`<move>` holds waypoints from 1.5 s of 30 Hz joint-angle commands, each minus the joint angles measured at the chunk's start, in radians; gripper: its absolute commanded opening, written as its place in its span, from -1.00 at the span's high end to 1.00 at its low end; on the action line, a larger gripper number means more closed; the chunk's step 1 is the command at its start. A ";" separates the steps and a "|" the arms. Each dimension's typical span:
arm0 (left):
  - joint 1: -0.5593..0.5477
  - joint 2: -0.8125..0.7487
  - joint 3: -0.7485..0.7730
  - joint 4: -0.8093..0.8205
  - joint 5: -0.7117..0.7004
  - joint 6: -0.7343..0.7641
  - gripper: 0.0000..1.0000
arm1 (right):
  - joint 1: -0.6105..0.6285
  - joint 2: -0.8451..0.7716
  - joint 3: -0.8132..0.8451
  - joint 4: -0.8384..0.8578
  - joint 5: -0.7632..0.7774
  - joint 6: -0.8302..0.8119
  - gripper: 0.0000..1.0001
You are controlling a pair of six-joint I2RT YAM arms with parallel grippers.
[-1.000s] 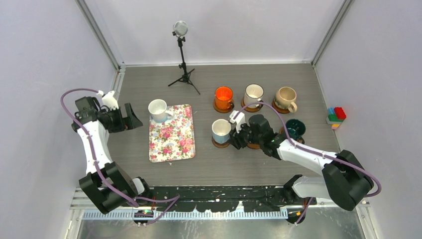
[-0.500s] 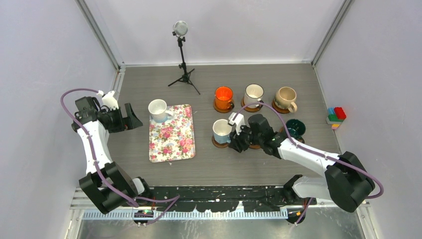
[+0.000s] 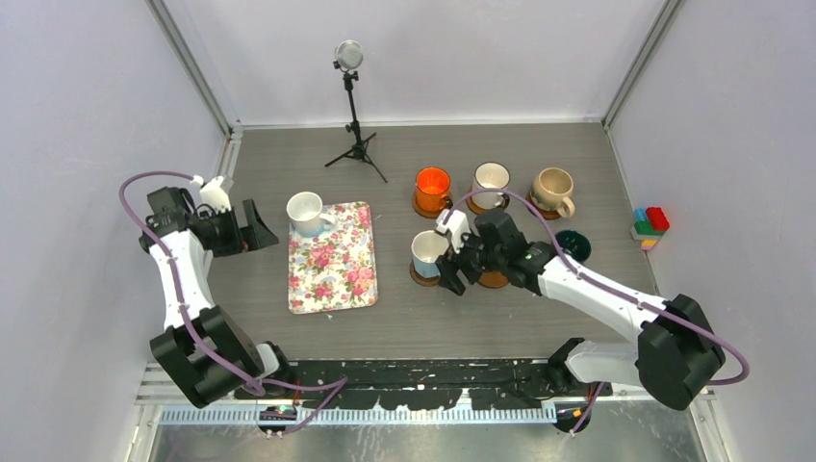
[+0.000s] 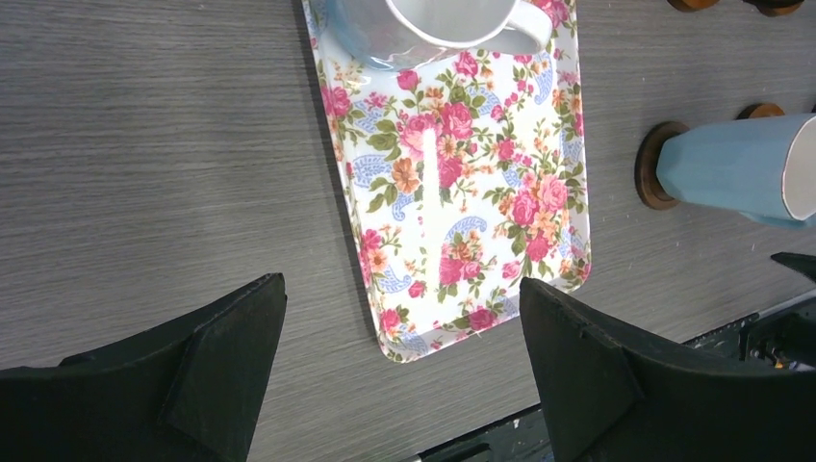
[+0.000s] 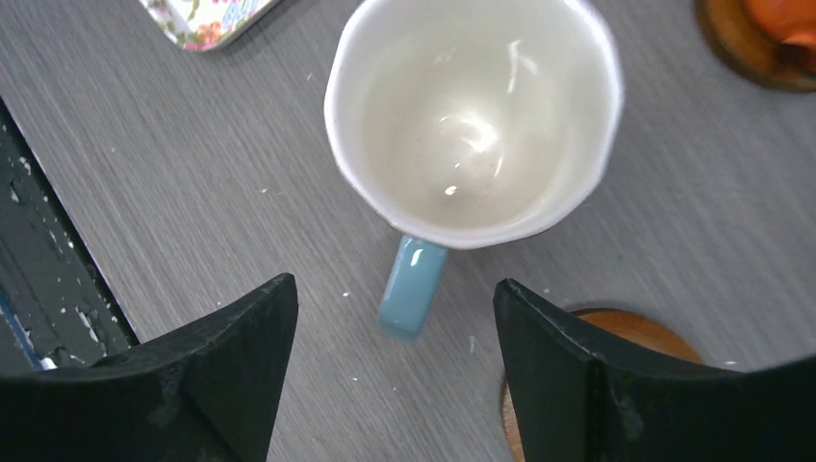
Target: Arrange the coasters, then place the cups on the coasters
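The white and light blue cup is on the tray's far corner, away from the empty coaster, so my left gripper should move the cup (image 3: pixel 306 208) toward my right gripper.
The light blue cup (image 3: pixel 427 252) (image 5: pixel 471 115) stands on a coaster (image 3: pixel 420 278). Its handle (image 5: pixel 409 284) points at my right gripper (image 3: pixel 462 273) (image 5: pixel 393 292), which is open, its fingers either side of the handle without touching it. An empty coaster (image 3: pixel 494 280) (image 5: pixel 616 332) lies partly under the right finger. Orange (image 3: pixel 432 185), dark-rimmed white (image 3: pixel 492 179) and beige (image 3: pixel 553 189) cups sit on coasters at the back. The dark green cup (image 3: pixel 575 246) is partly hidden by my right arm. A white and light blue cup (image 3: pixel 305 210) (image 4: pixel 423 24) stands on the tray's far corner. My left gripper (image 3: pixel 258 229) (image 4: pixel 402 287) hangs open left of the tray.
A floral rectangular tray (image 3: pixel 335 262) (image 4: pixel 462 192) lies left of centre. A microphone on a tripod (image 3: pixel 352 115) stands at the back. Toy bricks (image 3: pixel 650 226) sit at the right edge. The black rail of the arm bases (image 3: pixel 423 371) runs along the near edge.
My right gripper has opened and let go of the light blue cup's handle, and it has shifted slightly left. The left arm has barely moved.
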 commanded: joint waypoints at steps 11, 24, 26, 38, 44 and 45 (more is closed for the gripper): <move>-0.031 0.154 0.113 0.030 0.132 0.021 -0.90 | -0.003 -0.043 0.296 -0.284 0.135 -0.076 -0.65; -0.155 0.425 0.269 0.203 0.153 -0.111 -0.78 | 0.089 0.412 0.776 -0.237 0.156 0.091 -0.57; -0.178 0.473 0.299 0.226 0.138 -0.125 -0.76 | 0.108 0.474 0.830 -0.227 0.172 0.086 -0.57; -0.282 0.693 0.457 0.243 0.127 -0.158 -0.34 | 0.144 0.820 1.152 -0.268 0.179 0.063 -0.57; -0.352 0.650 0.392 0.241 0.108 -0.138 -0.11 | 0.168 0.859 1.152 -0.257 0.172 0.045 -0.57; -0.364 0.642 0.378 0.241 0.108 -0.138 -0.10 | 0.172 0.867 1.155 -0.258 0.173 0.043 -0.57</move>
